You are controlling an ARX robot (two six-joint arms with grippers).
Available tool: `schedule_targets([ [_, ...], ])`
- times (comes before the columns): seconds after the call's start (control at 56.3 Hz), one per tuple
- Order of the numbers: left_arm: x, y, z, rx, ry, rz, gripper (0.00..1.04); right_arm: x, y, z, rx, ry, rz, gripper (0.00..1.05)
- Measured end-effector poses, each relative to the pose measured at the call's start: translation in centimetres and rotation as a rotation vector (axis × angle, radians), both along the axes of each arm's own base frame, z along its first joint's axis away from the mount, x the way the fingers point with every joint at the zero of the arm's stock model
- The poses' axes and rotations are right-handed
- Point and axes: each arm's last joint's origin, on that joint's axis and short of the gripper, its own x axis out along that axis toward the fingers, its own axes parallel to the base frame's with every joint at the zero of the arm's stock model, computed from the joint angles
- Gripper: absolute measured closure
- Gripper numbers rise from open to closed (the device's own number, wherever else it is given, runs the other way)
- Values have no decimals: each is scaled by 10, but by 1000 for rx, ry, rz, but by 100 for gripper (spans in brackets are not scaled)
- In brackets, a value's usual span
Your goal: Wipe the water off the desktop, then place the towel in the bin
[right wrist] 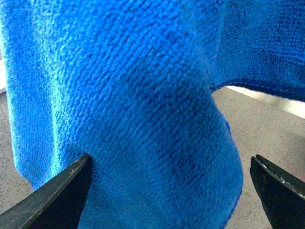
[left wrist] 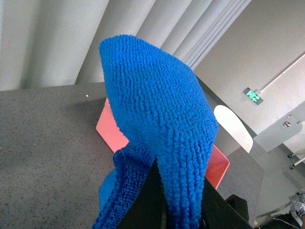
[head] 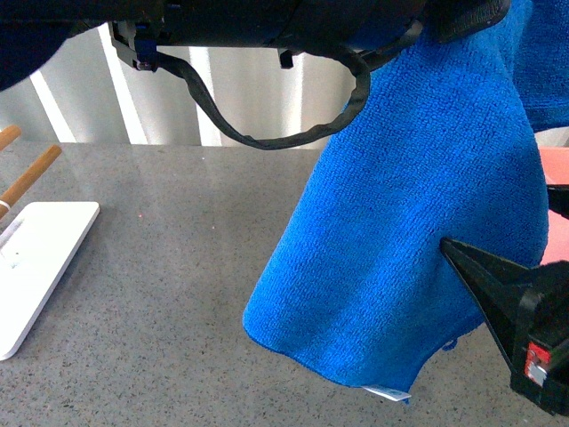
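The cloth drapes in soft, limp folds point(left wrist: 132, 174), so I expect the blue towel point(left wrist: 155, 95) to slump into a folded heap inside the bin when I lower it there.
The blue towel point(head: 418, 205) hangs in the air over the speckled grey desktop point(head: 178, 240), its lower edge with a small white tag just above the surface. My left gripper point(left wrist: 180, 169) is shut on the towel point(left wrist: 162, 109), which bulges up between its black fingers. Behind the cloth in the left wrist view lies the salmon-pink bin point(left wrist: 107, 125); a strip of the bin point(head: 556, 173) shows at the front view's right edge. My right gripper point(right wrist: 170, 157) stands open with the hanging towel point(right wrist: 143, 95) in front of its gap, touching nothing that I can see.
A flat white tray point(head: 40, 253) with brown wooden rods point(head: 31, 173) sits at the desktop's left. A black cable loop point(head: 293, 133) droops from the left arm across the top. Pale curtains close the back.
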Motion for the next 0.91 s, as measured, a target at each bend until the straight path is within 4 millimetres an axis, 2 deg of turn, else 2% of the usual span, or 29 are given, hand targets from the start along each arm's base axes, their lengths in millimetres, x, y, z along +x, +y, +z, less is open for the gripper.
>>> schedule_targets([
  [0.231,-1,-1,0,-5,6,-5,101,24,4,-1,16,-1,23,7],
  [0.355,-1,-1,0,-11,13,-9,101,29,7,-3,34,-1,49,10],
  [0.444,-1,-2,0,-12,13,-12,101,32,10,-4,41,-5,62,22],
  [0.515,-2,-3,0,-12,14,-14,101,35,16,-7,41,-2,77,38],
  [0.622,-2,-3,0,-14,17,-14,101,37,22,-8,41,-3,85,52],
  [0.728,-2,-3,0,-18,21,-15,101,38,27,-6,59,-13,100,73],
  [0.906,-2,-3,0,-20,27,-16,101,38,28,-6,64,-11,99,97],
])
